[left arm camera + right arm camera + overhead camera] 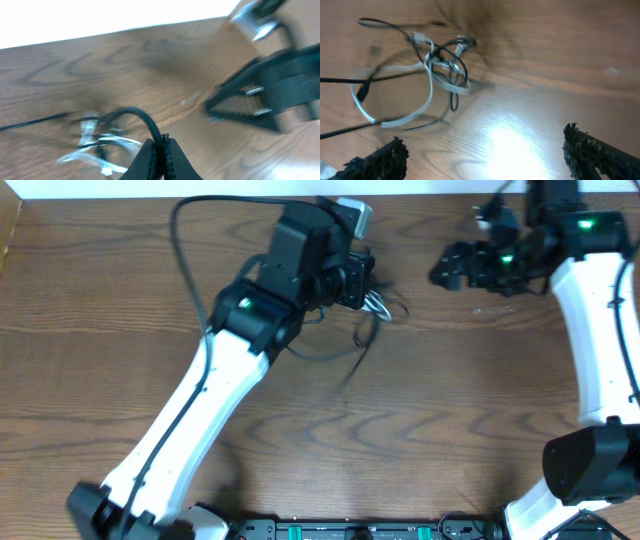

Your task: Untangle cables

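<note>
The white cable is looped around black cables that my left gripper alone is holding, so next my right gripper takes hold of a black loop and pulls in the opposite direction.
The cables hang in a small tangle above the wooden table, just right of my left gripper. In the left wrist view, my left gripper is shut on a black cable that arches up and left from its jaws toward a blurred white cable. The right wrist view shows the white cable looped round thin black cables, far ahead of my right gripper. Its fingers are wide apart with nothing between them. Overhead, my right gripper hangs to the right of the tangle.
The left arm's own thick black cable loops over the table's back left. The table's far edge runs along the top. The right arm's base stands at the front right. The right gripper shows in the left wrist view.
</note>
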